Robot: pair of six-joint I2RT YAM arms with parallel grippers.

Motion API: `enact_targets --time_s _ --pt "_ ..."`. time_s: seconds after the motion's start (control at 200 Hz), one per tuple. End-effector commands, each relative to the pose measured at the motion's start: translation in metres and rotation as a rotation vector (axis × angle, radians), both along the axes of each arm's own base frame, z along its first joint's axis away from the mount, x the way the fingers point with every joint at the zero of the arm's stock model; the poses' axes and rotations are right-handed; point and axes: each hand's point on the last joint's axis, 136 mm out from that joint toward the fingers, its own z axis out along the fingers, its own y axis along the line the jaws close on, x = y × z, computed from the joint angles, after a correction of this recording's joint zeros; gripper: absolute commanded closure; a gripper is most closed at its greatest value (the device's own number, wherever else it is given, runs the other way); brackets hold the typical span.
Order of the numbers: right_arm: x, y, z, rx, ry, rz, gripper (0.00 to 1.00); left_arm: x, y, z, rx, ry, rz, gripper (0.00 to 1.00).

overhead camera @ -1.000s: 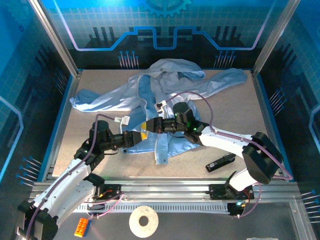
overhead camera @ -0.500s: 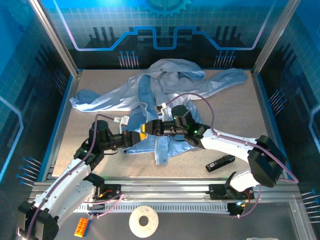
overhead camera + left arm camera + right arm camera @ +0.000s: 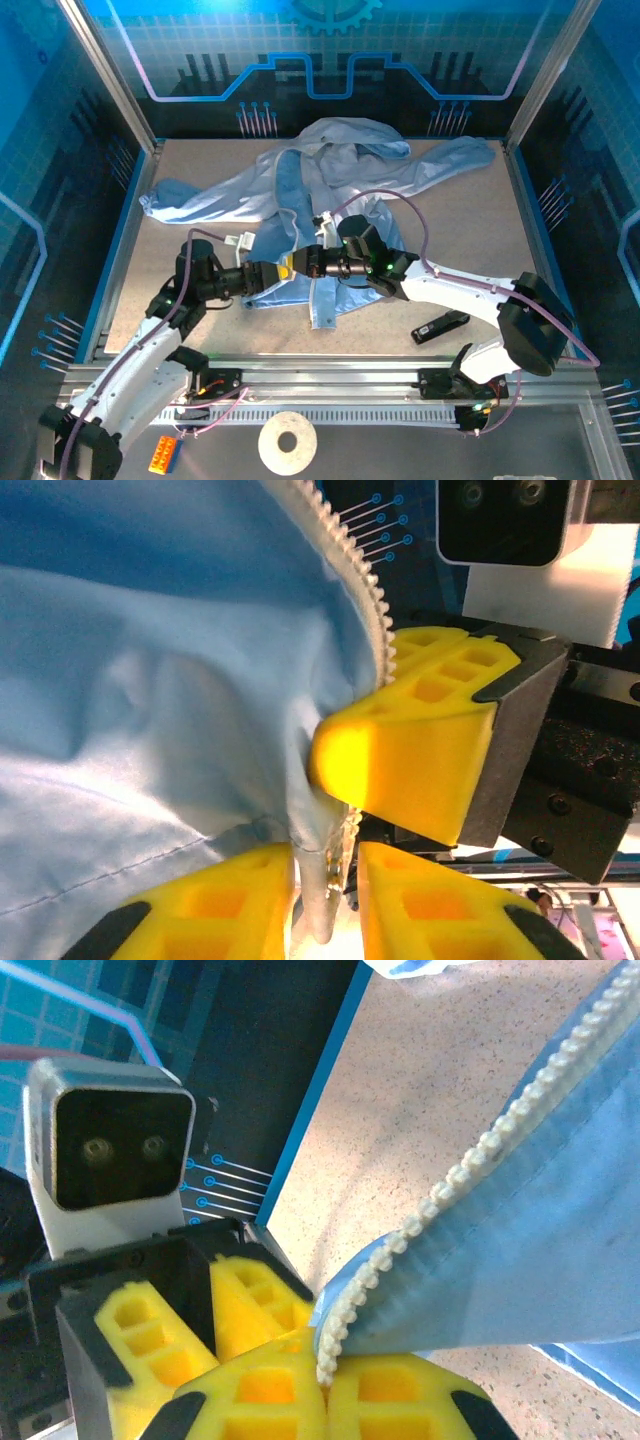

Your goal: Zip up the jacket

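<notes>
Next, I free my right gripper, now holding the zipper edge point(image 3: 332, 1338) above the jacket's hem corner, for the jacket's other panel by clamping that corner point(image 3: 322, 880) with my left gripper.
The light blue jacket point(image 3: 330, 180) lies spread and crumpled over the back middle of the table, with its lower front hem towards me. My two grippers meet nose to nose at that hem. My right gripper point(image 3: 303, 264) is shut on the bottom end of the zipper teeth point(image 3: 480, 1155), which are pinched between its yellow fingers point(image 3: 250, 1400). My left gripper point(image 3: 327, 900) stands slightly open. A folded strip of the jacket's hem point(image 3: 320, 900) hangs in the gap and rests against one of its fingers point(image 3: 200, 910). The same row of zipper teeth point(image 3: 365, 590) curves away above.
A small black device point(image 3: 441, 325) lies on the table to the right of the hem. A white wrist camera sits on the left arm. Below the table's front rail are a white tape roll point(image 3: 287, 443) and an orange brick point(image 3: 163, 455). Blue walls close in the sides and back.
The right gripper has barely moved, and still meets the left gripper at the hem. The lower front of the jacket has hardly shifted.
</notes>
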Motion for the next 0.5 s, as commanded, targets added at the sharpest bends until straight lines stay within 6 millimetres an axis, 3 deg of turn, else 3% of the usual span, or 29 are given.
enact_targets --time_s 0.0,0.325,0.495 --pt "-0.0019 -0.0063 0.0067 0.006 -0.016 0.003 1.00 -0.0025 0.0014 0.0151 -0.043 -0.037 -0.046 0.67" --pt "-0.0026 -0.0018 0.0085 0.020 -0.009 0.032 1.00 -0.0077 -0.0042 0.0187 -0.074 -0.043 -0.121 0.65" --pt "-0.0016 0.0023 0.0090 0.036 -0.003 0.039 1.00 -0.0093 -0.0045 0.0158 -0.081 -0.039 -0.126 0.70"
